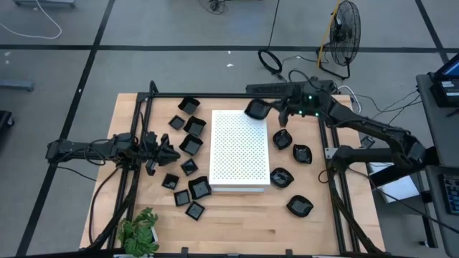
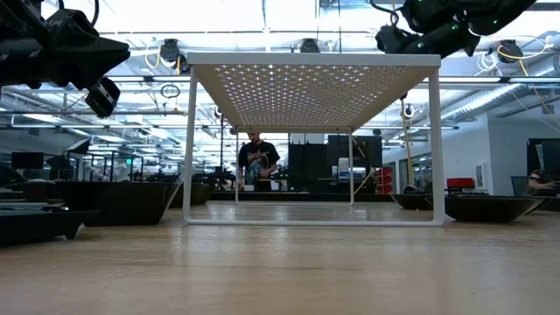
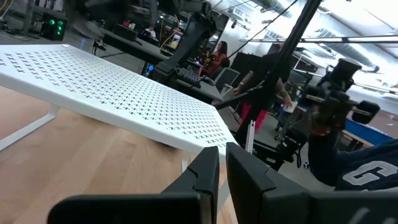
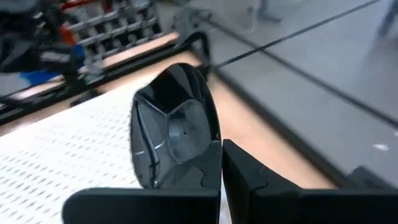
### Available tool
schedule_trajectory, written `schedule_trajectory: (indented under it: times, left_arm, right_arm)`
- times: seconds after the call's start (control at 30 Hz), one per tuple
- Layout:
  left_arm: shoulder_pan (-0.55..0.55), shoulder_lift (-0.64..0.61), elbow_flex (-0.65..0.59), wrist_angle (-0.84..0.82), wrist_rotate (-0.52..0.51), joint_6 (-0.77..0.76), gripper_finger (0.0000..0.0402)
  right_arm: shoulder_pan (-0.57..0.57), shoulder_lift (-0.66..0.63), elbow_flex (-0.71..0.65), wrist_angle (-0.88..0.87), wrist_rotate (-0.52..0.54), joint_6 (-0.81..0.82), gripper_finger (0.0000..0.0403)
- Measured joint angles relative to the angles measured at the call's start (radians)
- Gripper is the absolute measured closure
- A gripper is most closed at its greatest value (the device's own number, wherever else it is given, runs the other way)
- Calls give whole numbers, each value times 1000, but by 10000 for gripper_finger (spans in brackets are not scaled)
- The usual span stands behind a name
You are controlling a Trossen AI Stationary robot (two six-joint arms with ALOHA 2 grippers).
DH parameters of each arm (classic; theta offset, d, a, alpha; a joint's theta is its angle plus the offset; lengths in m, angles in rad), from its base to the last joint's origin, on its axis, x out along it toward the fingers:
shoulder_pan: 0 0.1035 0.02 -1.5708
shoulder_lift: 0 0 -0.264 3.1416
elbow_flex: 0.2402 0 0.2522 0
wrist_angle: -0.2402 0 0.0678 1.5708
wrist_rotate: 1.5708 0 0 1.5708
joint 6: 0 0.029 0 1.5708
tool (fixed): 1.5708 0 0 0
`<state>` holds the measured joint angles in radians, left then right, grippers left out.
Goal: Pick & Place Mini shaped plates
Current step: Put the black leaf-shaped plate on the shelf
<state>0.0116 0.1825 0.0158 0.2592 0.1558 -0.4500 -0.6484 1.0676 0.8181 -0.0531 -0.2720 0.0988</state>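
Note:
The board's far corner (image 1: 255,125) is clear and the gripper's fingers hold only the plate's rim (image 4: 213,144), so my right gripper keeps moving the black plate down until it touches the white board.
A white perforated board (image 1: 240,150) stands on thin legs at the table's middle. Small glossy black plates lie on the wood on both sides of it: several on the left (image 1: 192,145) and several on the right (image 1: 302,153). My right gripper (image 1: 271,111) (image 4: 221,163) hangs above the board's far right corner, shut on one rounded black plate (image 1: 256,110) (image 4: 174,134). Left of the board, my left gripper (image 1: 176,152) (image 3: 222,167) points level toward it, slightly open, with nothing between its fingers. My right gripper pinches the plate's rim (image 4: 210,149) between its two fingers, at one spot on its edge. The fingers come from the table's right, slanting a little downward. The plate stands out beyond the fingertips on edge, its hollow side toward the wrist camera, lifted clear above the board.
A black frame of rails (image 1: 215,97) runs around the work area. A small potted plant (image 1: 140,233) stands at the near left corner. In the low view a person (image 2: 258,162) stands far beyond the table. Bare wood lies along the near edge (image 1: 244,222).

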Motion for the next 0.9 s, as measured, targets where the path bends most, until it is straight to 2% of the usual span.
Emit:
schedule_trajectory:
  times: [0.27, 0.9]
  left_arm:
    - [0, 0, 0, -1, 0, 0, 371]
    - [0, 0, 0, 0, 0, 0, 371]
  right_arm:
    - [62, 0, 0, -85, -20, 30, 403]
    - [61, 0, 0, -109, -11, 39, 397]
